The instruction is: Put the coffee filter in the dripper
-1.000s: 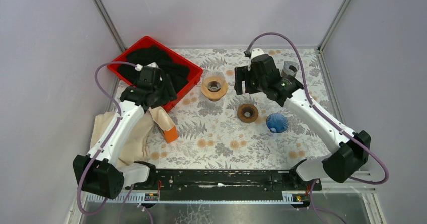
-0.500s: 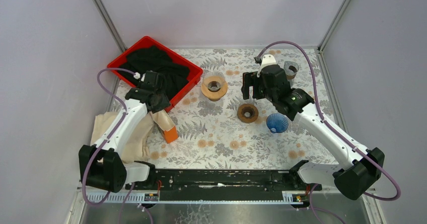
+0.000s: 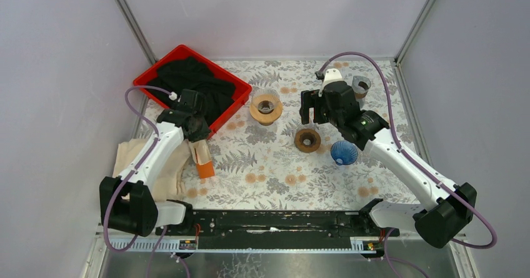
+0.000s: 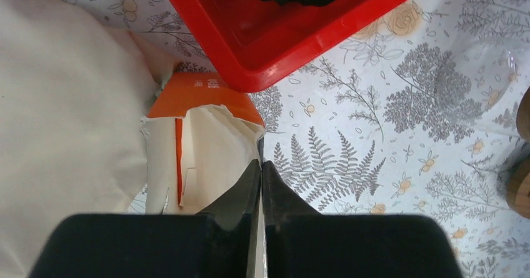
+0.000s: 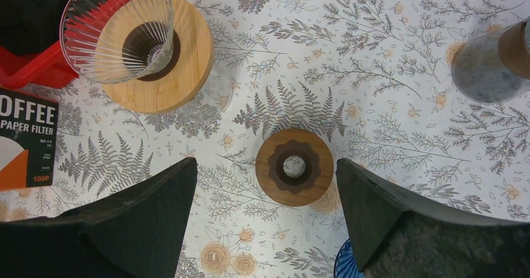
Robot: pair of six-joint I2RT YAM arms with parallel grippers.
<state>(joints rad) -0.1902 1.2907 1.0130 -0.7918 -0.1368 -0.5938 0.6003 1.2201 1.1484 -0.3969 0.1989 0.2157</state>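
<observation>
Next, I open my left gripper's fingers, because they are pinching the packet's side, and take a coffee filter inside the packet before I go to the dripper.
White coffee filters stick out of a torn orange packet lying by a beige cloth, left of centre. My left gripper is shut, its tips pinching the right side wall of the packet; from above it sits over the packet's open end. The dripper is a clear ribbed glass cone on a wooden base and stands empty right of the red tray. My right gripper hangs open above a loose wooden ring, holding nothing.
A red tray with black cloth in it sits at the back left, close to my left wrist. A beige cloth lies left of the packet. A blue ribbed cone stands right of the wooden ring. A grey cup stands at the back right.
My left gripper has come down to the packet's open end and shut on its right side wall; the packet has swung more upright. The right arm shifted right, then held still.
</observation>
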